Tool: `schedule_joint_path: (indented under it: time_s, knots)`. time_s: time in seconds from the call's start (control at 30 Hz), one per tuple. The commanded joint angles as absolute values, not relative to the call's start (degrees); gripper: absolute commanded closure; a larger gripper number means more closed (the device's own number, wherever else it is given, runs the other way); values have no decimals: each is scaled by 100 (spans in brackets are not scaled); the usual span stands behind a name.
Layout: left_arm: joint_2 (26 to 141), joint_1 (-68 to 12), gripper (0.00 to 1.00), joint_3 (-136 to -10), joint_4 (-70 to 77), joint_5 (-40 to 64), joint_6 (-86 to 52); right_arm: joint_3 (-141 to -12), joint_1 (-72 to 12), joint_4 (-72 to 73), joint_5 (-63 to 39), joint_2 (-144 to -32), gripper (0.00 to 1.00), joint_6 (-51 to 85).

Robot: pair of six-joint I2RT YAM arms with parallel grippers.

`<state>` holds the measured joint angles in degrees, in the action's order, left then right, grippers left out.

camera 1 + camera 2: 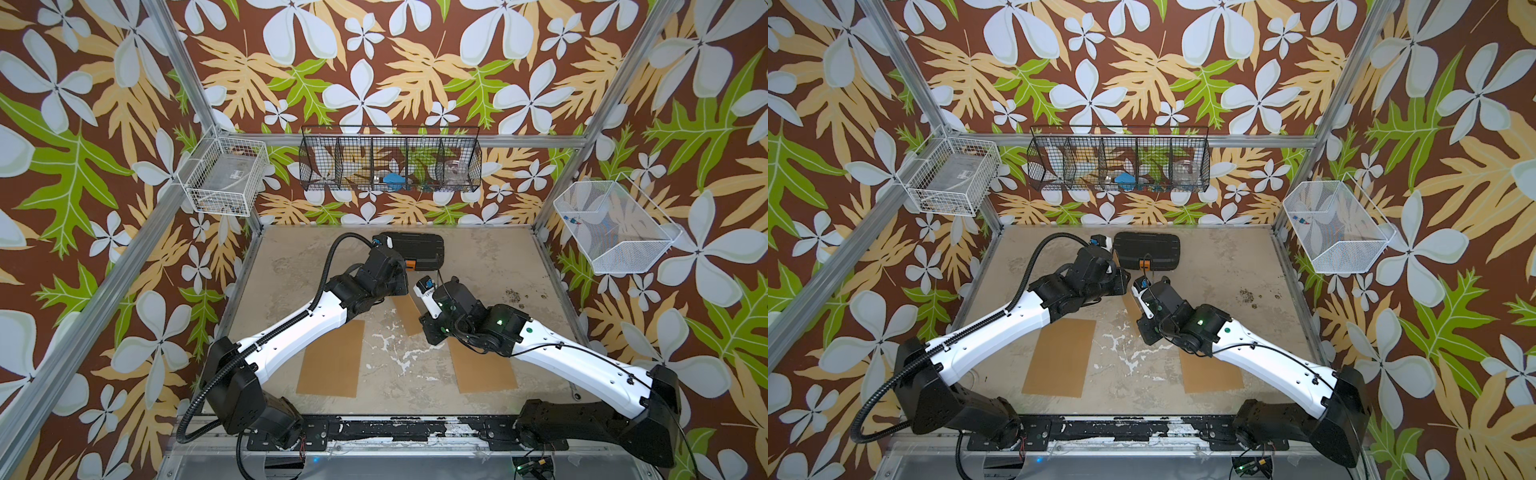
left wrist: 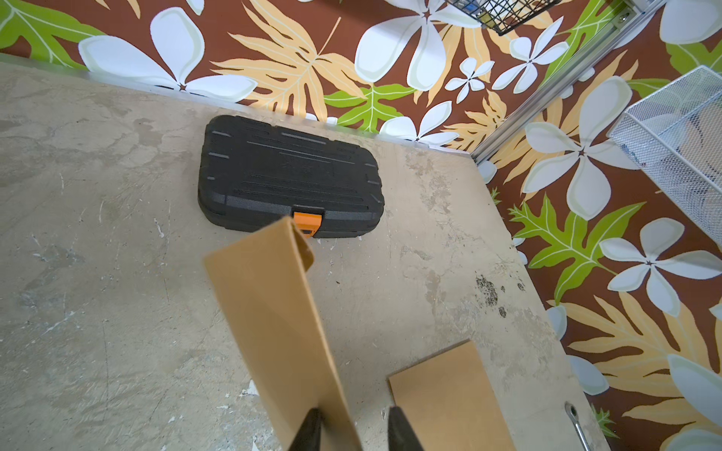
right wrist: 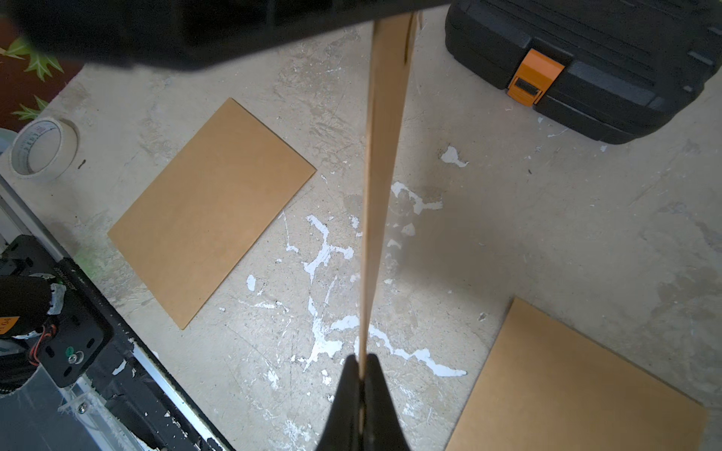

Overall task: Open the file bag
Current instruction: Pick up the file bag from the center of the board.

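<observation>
The file bag [image 3: 381, 173] is edge-on in the robot's right gripper, so the robot should turn it face-on and grip its opposite edge with the left gripper, freeing the right gripper.
The file bag [image 2: 273, 312] is a brown kraft envelope held up off the table between my two wrists, seen edge-on in the right wrist view [image 3: 385, 117]; a strip of it shows in a top view [image 1: 409, 316]. My right gripper [image 3: 362, 367] is shut on its thin edge. My left gripper [image 2: 353, 425] straddles the other end. One finger [image 2: 312, 427] lies against the paper. The other finger [image 2: 398, 427] stands apart from it with a gap showing. The bag's far end curls open slightly near the case.
A black tool case [image 1: 415, 249] with an orange latch [image 2: 306, 222] lies at the back of the table. Two flat brown sheets [image 1: 332, 357] [image 1: 482, 365] lie near the front. A tape roll [image 3: 39, 148] sits at the left edge. Wire baskets [image 1: 390, 160] hang on the walls.
</observation>
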<state>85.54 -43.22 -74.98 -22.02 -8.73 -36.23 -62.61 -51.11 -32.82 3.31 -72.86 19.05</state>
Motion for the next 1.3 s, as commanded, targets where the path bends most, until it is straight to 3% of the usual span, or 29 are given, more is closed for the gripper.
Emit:
schedule_joint_path:
  time_s: [0.0, 0.2, 0.4, 0.57, 0.8, 1.27]
  knots:
    - [8578, -4314, 78, -7532, -2303, -976, -3570, -6405, -5209, -3283, 683, -7363, 99, 1863]
    - [8553, -4315, 90, -7523, -2295, -1015, -3577, -6417, -5291, -3183, 705, -7436, 94, 1958]
    - [8451, -4315, 100, -7532, -2259, -1138, -3542, -6347, -5330, -3113, 600, -7418, 75, 2029]
    - [8343, -4311, 100, -7488, -2137, -1305, -3516, -6218, -5361, -3019, 430, -7222, 60, 2092]
    - [7955, -4065, 100, -7222, -1577, -1187, -3425, -5660, -5364, -2405, -275, -6525, 46, 2093]
    - [6392, -3533, 100, -5377, 194, 306, -2991, -5757, -5096, -2293, -560, -6263, 38, 2190]
